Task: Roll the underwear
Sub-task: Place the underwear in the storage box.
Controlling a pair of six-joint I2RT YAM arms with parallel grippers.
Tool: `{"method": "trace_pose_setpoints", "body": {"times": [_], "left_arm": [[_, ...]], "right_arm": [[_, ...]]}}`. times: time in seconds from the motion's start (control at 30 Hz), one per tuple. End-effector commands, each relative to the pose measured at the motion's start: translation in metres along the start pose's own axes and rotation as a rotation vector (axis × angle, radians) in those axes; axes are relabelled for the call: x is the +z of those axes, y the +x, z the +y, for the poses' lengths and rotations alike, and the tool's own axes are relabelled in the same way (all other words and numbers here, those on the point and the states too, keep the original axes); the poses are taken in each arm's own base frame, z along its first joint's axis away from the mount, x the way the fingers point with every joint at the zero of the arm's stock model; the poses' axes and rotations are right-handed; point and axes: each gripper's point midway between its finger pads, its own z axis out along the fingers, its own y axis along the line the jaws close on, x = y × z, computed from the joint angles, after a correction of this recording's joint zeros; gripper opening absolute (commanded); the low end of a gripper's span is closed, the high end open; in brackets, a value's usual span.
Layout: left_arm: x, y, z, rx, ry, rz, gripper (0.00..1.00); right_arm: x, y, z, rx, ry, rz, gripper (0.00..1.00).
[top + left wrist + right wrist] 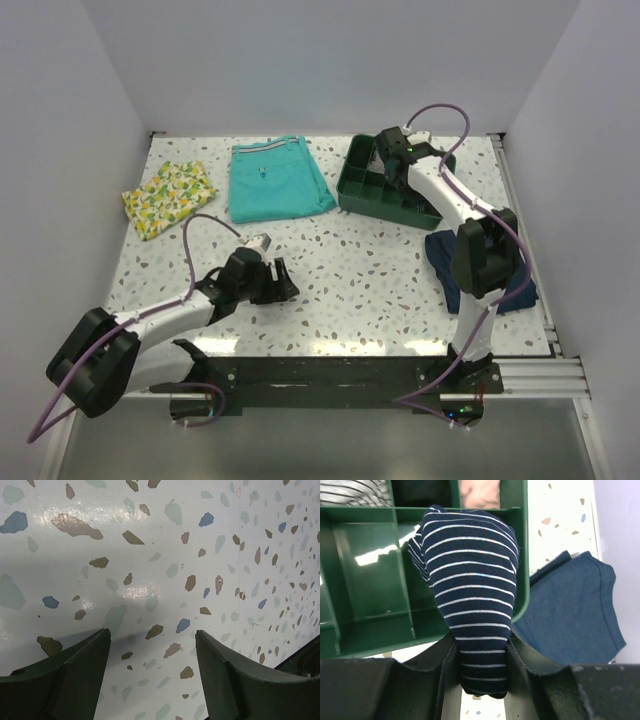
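The rolled underwear (470, 575) is hanging lined up with the tray's divider. My right gripper goes on lowering it until it rests in the near compartment (425, 605) next to that divider.
The underwear (470, 575), a rolled dark navy bundle with thin pale stripes, is pinched between the fingers of my right gripper (481, 645). In the right wrist view it hangs over the near corner of a green compartment tray (370, 625). From above, the right gripper (392, 160) is over that tray (380, 205) at the back right, and the arm hides the bundle. Low over the bare speckled table at the front left, my left gripper (282, 280) is open. Only tabletop shows between its fingers (75, 670).
Teal shorts (275, 180) and a lemon-print cloth (168, 197) lie at the back left. A plain navy garment (570, 615) lies right of the tray, beside the right arm (445, 260). Far tray compartments hold a grey striped cloth (350, 492) and a pink one (480, 492).
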Motion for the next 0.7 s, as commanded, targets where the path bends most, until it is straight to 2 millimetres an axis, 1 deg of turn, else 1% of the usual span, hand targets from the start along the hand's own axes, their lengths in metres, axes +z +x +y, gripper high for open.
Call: {"method": "trace_pose_setpoints", "body": {"times": [0.0, 0.1, 0.3, 0.43, 0.67], "left_arm": [[0.003, -0.003, -0.003, 0.032, 0.007, 0.012, 0.74], [0.004, -0.003, -0.002, 0.032, 0.005, 0.018, 0.74], [0.005, -0.007, -0.003, 0.029, 0.004, 0.014, 0.74], [0.006, -0.006, -0.001, 0.025, -0.005, 0.018, 0.74], [0.006, -0.006, 0.005, 0.017, -0.024, 0.021, 0.74]], "right_arm": [[-0.006, -0.017, -0.016, 0.053, 0.059, -0.045, 0.00], [-0.001, -0.017, -0.013, 0.039, 0.066, -0.043, 0.00], [0.015, -0.016, 0.004, 0.002, 0.057, -0.031, 0.00], [0.030, -0.012, 0.019, -0.016, 0.046, -0.015, 0.00], [0.043, -0.007, 0.037, -0.013, 0.006, -0.006, 0.00]]}}
